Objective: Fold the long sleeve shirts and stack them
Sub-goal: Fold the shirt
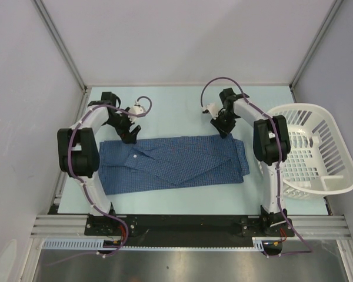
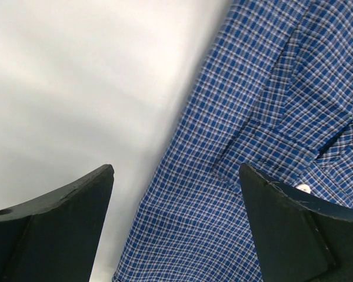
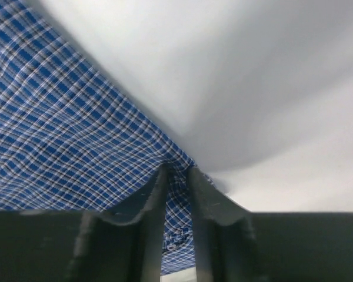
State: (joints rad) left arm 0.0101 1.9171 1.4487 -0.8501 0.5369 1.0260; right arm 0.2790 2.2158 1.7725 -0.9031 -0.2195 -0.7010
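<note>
Next, my right gripper pulls the shirt's pinched corner (image 1: 229,141) toward the far wall to turn the shirt before folding, because the blue checked shirt (image 1: 173,160) lies crosswise between my grippers.
One blue checked long sleeve shirt (image 1: 173,163) lies spread lengthwise across the pale table, partly folded. My left gripper (image 1: 129,137) hovers open over the shirt's far left corner; in the left wrist view its fingers (image 2: 65,223) straddle the cloth edge (image 2: 235,147) and a white button (image 2: 303,188) shows. My right gripper (image 1: 224,133) is at the shirt's far right edge, shut on a pinch of the cloth (image 3: 177,176), which rises between the fingertips (image 3: 156,194).
A white slatted laundry basket (image 1: 310,150) stands at the right, beside the right arm. The table (image 1: 176,106) is pale blue-green, fenced by grey walls and metal posts; bare table lies beyond the shirt.
</note>
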